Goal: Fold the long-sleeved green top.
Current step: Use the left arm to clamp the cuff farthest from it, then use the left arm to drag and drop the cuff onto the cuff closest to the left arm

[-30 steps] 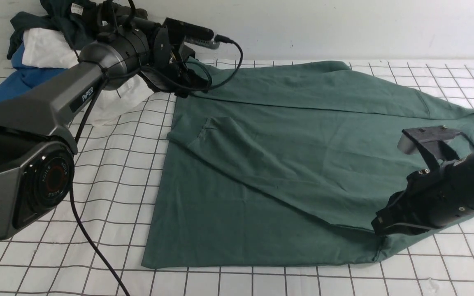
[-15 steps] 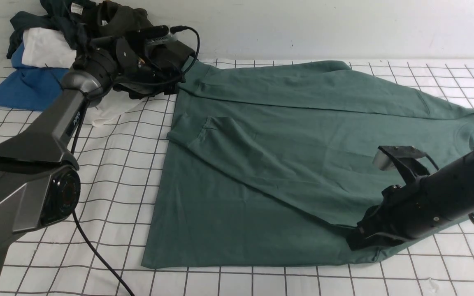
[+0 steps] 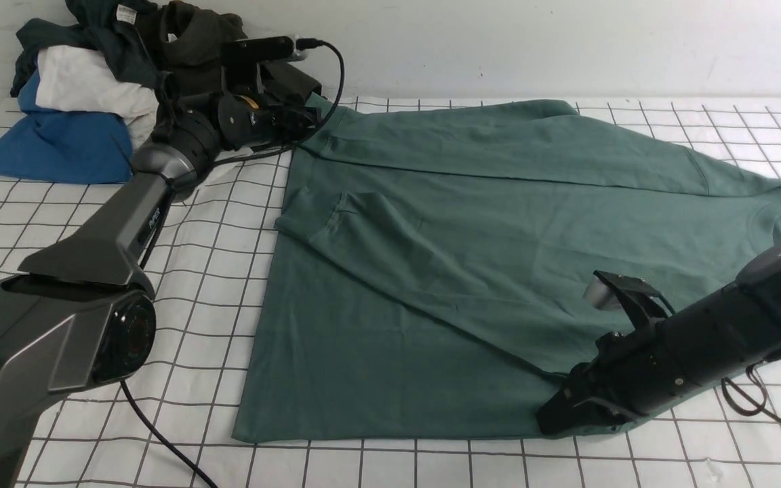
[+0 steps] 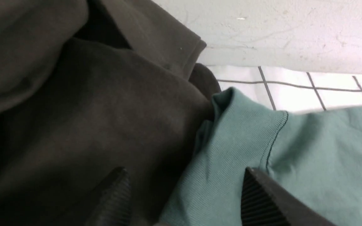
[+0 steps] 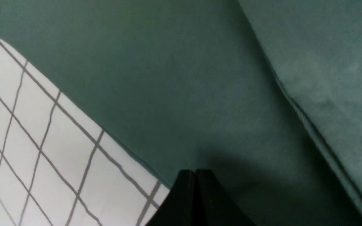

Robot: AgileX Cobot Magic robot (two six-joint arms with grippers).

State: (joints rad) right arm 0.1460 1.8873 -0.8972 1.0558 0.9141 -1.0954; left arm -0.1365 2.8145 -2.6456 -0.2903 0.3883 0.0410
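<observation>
The cuff (image 4: 221,162) will come away when I pull and leave the dark garment behind, because the ribbed cuff's open rim (image 4: 205,131) shows clearly against that garment.
The green long-sleeved top (image 3: 472,271) lies spread flat on the gridded table, with one sleeve folded across the body. Its other sleeve runs along the far edge to a ribbed cuff (image 4: 240,131) at the far left. My left gripper (image 3: 299,122) is open there, and in the left wrist view (image 4: 184,185) the cuff lies between its two fingers, against the dark garment. My right gripper (image 3: 550,420) is shut and empty, low over the top's near side edge at the right; its closed tips (image 5: 195,172) sit just inside that edge. The chest logo is hidden.
A pile of clothes stands at the far left corner: a dark olive-black garment (image 3: 194,34) touching the cuff, a white one (image 3: 85,85) and a bright blue one (image 3: 51,146). A black cable (image 3: 160,420) trails from the left arm. The wall runs behind the table.
My left arm has stretched out and dropped toward the far-left cuff. My right arm has moved left and toward the front, to the top's near edge, staying shut.
</observation>
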